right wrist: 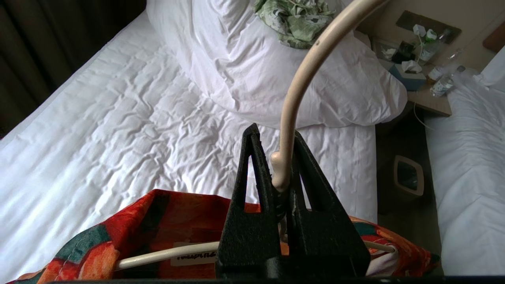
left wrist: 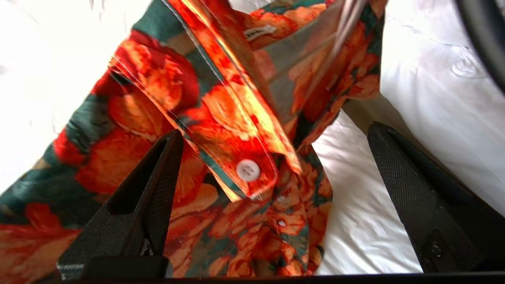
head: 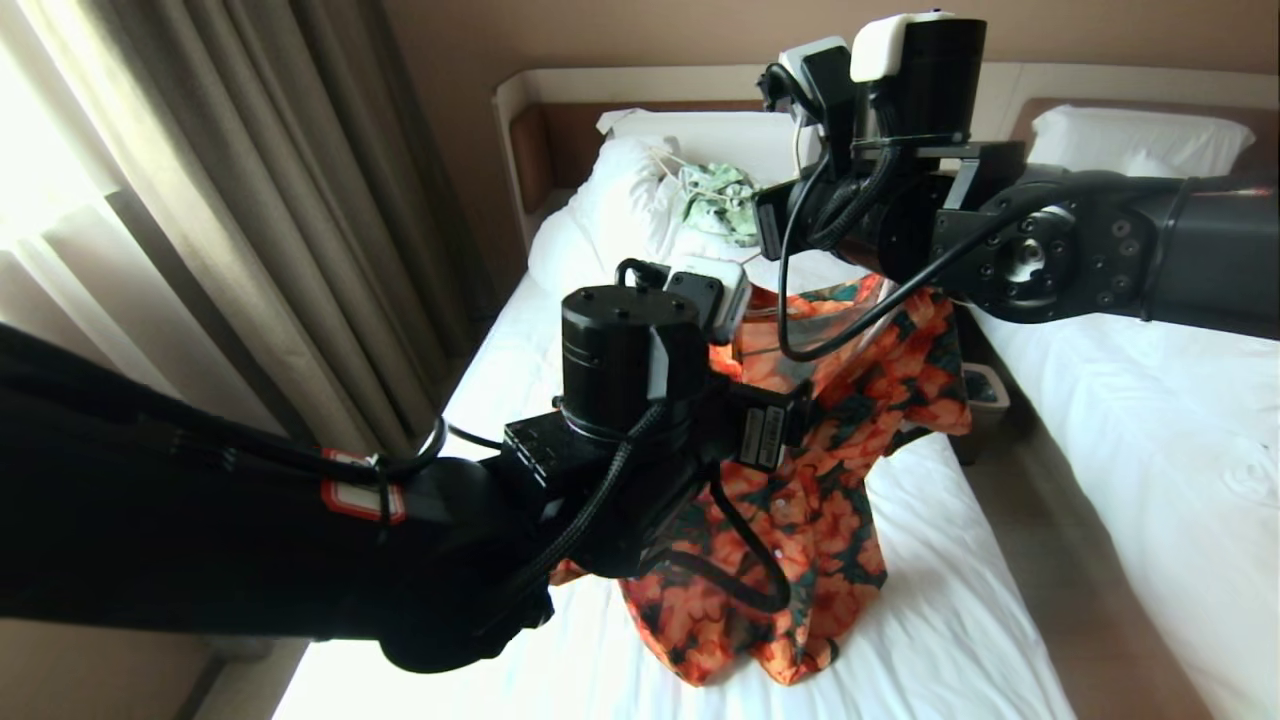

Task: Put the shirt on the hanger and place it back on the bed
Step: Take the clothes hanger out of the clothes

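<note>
The collar flap (left wrist: 236, 135) is hanging slack beside the gaping neck, so the shirt's neck (left wrist: 286, 64) will open wide around the hanger when I pull the collar to the left.
The shirt (head: 830, 480), orange flowers on dark green, hangs over the bed (head: 950, 620) on the cream hanger (right wrist: 303, 75). My right gripper (right wrist: 275, 132) is shut on the base of the hanger's hook, and the hanger's shoulder bar (right wrist: 158, 256) runs inside the shirt's collar (right wrist: 169, 213). My left gripper (left wrist: 275, 128) stands wide open close in front of the shirt (left wrist: 158, 79). The buttoned collar flap with a white button (left wrist: 248, 170) shows between its fingers, and neither finger presses on it. In the head view both grippers' fingers are hidden behind the wrists.
A bunched duvet (right wrist: 276, 79) and a green-and-white garment (head: 720, 200) lie near the headboard. A curtain (head: 250, 200) hangs on the left. On the right are a second bed (head: 1120, 420), a waste bin (right wrist: 408, 175) in the aisle and a cluttered nightstand (right wrist: 422, 79).
</note>
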Controlling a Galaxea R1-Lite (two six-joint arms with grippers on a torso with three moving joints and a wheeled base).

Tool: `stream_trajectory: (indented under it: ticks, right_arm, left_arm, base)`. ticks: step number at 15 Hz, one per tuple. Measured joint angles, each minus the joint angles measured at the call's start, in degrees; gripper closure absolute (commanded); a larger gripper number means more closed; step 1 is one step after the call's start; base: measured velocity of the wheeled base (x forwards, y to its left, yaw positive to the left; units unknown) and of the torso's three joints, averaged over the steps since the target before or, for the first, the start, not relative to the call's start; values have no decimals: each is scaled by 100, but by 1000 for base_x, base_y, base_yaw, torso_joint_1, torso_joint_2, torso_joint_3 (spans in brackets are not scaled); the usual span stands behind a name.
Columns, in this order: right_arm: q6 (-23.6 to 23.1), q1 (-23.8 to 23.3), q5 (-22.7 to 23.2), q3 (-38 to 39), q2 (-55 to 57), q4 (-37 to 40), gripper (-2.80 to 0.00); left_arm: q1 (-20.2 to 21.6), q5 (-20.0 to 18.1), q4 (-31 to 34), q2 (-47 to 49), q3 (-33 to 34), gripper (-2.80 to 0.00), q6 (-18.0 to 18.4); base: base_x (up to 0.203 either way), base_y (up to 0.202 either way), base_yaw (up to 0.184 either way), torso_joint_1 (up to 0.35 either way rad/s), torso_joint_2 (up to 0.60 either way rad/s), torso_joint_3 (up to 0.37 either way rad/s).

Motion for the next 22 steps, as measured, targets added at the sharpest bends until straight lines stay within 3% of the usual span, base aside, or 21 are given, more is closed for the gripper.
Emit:
stream_trajectory:
  ticks: [4, 5, 11, 15, 18, 22]
  right_arm:
    - [306, 42, 2, 81, -155, 216, 0]
    - [403, 44, 6, 92, -200, 336, 0]
    - [567, 23, 24, 182, -364, 475, 0]
    - [516, -50, 6, 177, -403, 472, 0]
    - [326, -200, 5, 155, -394, 435, 0]
    - [252, -320, 2, 143, -275, 420, 0]
  left_arm:
    - [309, 58, -136, 66, -209, -280, 285]
    - [376, 57, -168, 67, -244, 0, 315]
    - [536, 71, -292, 52, -262, 0, 433]
    - [982, 55, -300, -188, -177, 0, 400]
    - [1572, -129, -300, -769, 292, 0, 361]
    - [2869, -1042, -293, -1528, 1313, 0, -81]
  base:
    - [0, 0, 0, 0, 0, 0]
    - [0, 0, 0, 0, 0, 0]
    - [0, 0, 0, 0, 0, 0]
    - [0, 0, 0, 0, 0, 0]
    - [0, 0, 0, 0, 0, 0]
    - [0, 0, 0, 0, 0, 0]
